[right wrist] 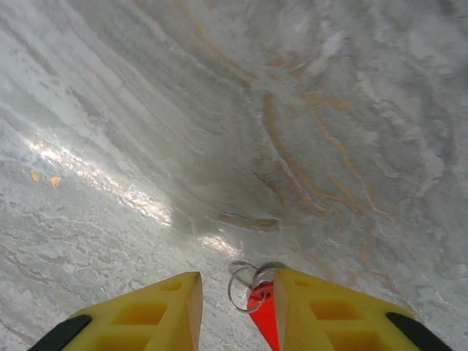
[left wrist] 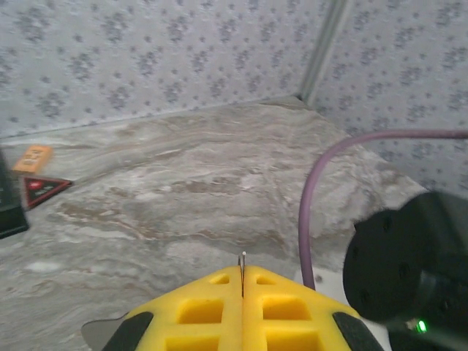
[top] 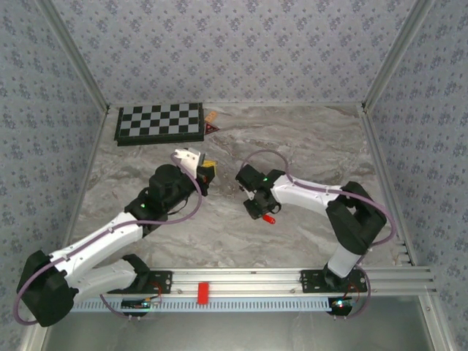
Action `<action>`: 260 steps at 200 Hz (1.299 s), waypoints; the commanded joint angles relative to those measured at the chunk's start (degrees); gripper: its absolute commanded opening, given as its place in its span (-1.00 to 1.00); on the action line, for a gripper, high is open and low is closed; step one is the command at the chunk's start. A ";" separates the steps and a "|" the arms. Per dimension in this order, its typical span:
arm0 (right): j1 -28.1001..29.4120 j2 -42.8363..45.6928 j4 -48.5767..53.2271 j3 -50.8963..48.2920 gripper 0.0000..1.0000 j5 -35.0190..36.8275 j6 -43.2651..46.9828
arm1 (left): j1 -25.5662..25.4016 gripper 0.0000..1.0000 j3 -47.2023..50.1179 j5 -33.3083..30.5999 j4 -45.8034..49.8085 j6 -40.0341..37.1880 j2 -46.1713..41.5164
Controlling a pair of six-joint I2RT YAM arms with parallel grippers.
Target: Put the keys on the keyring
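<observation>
My right gripper should move over and pinch the small wire ring (right wrist: 243, 290), because the key's red head (right wrist: 266, 319) lies between the gripper's fingers and that ring is past the ends of those fingers.
The key (right wrist: 262, 303), with a red plastic head, lies low on the marble between my right gripper's (right wrist: 238, 276) yellow fingers, close against the right-hand finger (right wrist: 322, 307). A small wire ring (right wrist: 235, 291) passes through its head. That gripper is open, its jaws clearly apart. From above, the key (top: 270, 218) shows just below the right gripper (top: 257, 208) at mid-table. My left gripper (left wrist: 243, 269) is shut, and a thin silvery sliver (left wrist: 243, 257) pokes out between its tips. It looks like some thin metal thing seen edge-on, the rest hidden. The left gripper (top: 207, 170) hovers to the left of the right one.
A folded chessboard (top: 159, 122) lies at the back left, with a red triangular piece (top: 212, 129) and an orange piece (top: 210, 116) beside it. A red block (top: 203, 292) sits on the front rail. Patterned walls close in the table on three sides.
</observation>
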State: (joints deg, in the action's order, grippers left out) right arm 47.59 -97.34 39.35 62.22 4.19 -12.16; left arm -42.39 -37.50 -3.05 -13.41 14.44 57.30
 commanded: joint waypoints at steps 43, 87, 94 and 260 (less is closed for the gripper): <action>4.31 -2.57 5.71 1.91 -0.34 8.08 5.75 | -0.11 -1.00 0.24 -4.57 -1.42 -0.02 -2.66; 7.77 -2.02 3.88 -1.16 -0.40 12.90 10.34 | -0.15 -1.00 0.32 -4.34 -1.50 -0.02 -2.97; 8.00 -2.03 3.40 -1.58 -0.42 12.78 10.83 | -0.10 -1.00 0.32 -4.34 -1.46 -0.02 -2.98; 7.91 -3.39 1.57 -2.81 -0.57 15.50 11.72 | -0.09 -1.00 0.29 -3.65 -1.61 0.24 -2.64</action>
State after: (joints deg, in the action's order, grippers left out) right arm 55.86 -99.57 40.32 59.81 18.37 -1.15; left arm -42.39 -36.34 -7.09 -13.39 14.57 55.57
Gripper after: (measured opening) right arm 0.223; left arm 0.045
